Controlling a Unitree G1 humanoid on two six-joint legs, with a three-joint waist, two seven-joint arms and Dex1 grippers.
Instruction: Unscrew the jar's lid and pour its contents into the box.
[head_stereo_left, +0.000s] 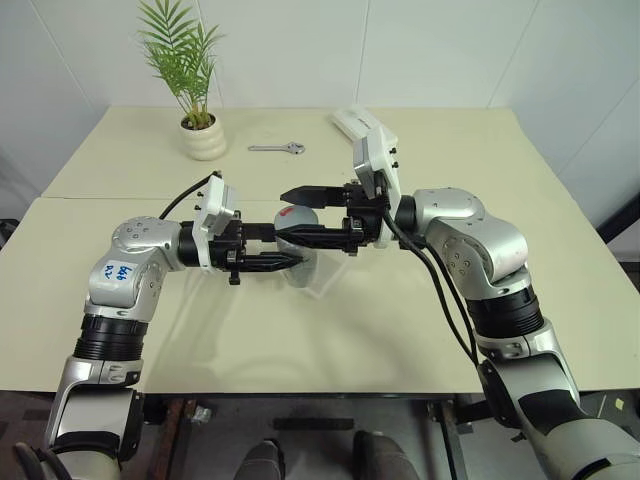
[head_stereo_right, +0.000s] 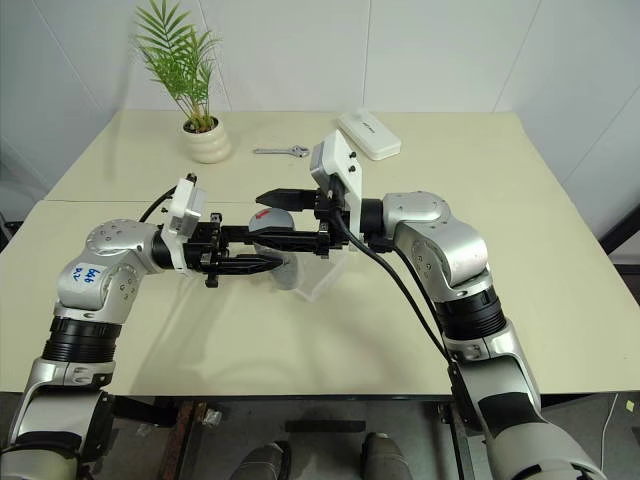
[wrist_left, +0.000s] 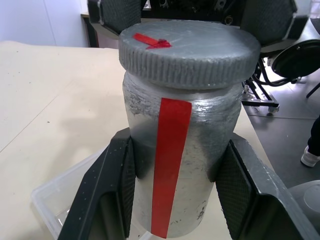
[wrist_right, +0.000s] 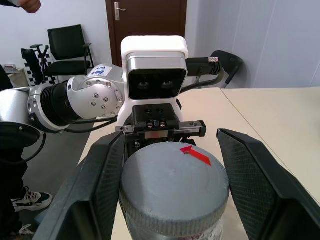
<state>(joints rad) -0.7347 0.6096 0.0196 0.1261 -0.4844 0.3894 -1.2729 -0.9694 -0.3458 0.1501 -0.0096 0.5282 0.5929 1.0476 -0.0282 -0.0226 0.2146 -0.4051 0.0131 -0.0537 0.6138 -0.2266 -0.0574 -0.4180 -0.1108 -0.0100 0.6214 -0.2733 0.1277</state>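
Observation:
I should expect a wide opening hidden under the lid (head_stereo_left: 297, 215) when I lift it off, because it is nearly as wide as the jar (head_stereo_left: 301, 271).
The jar (wrist_left: 175, 165) is a silvery cylinder with a red strip down its side. It stands upright above the table, and my left gripper (head_stereo_left: 297, 247) is shut on its body. The grey ribbed lid (wrist_right: 172, 185) sits on the jar and carries a small red mark on top. My right gripper (head_stereo_left: 285, 215) reaches in from the opposite side with its fingers on either side of the lid. It is open: one finger is close against the rim and a gap shows at the other finger (wrist_right: 250, 170). The clear box (head_stereo_right: 315, 280) lies on the table just below the jar. The contents are hidden inside the jar.
On the cream table (head_stereo_left: 420, 330), a white pot with a green plant (head_stereo_left: 203, 138) stands at the far left. A metal wrench (head_stereo_left: 278, 148) lies near it. A long white case (head_stereo_right: 369, 133) lies at the far middle, behind my right wrist.

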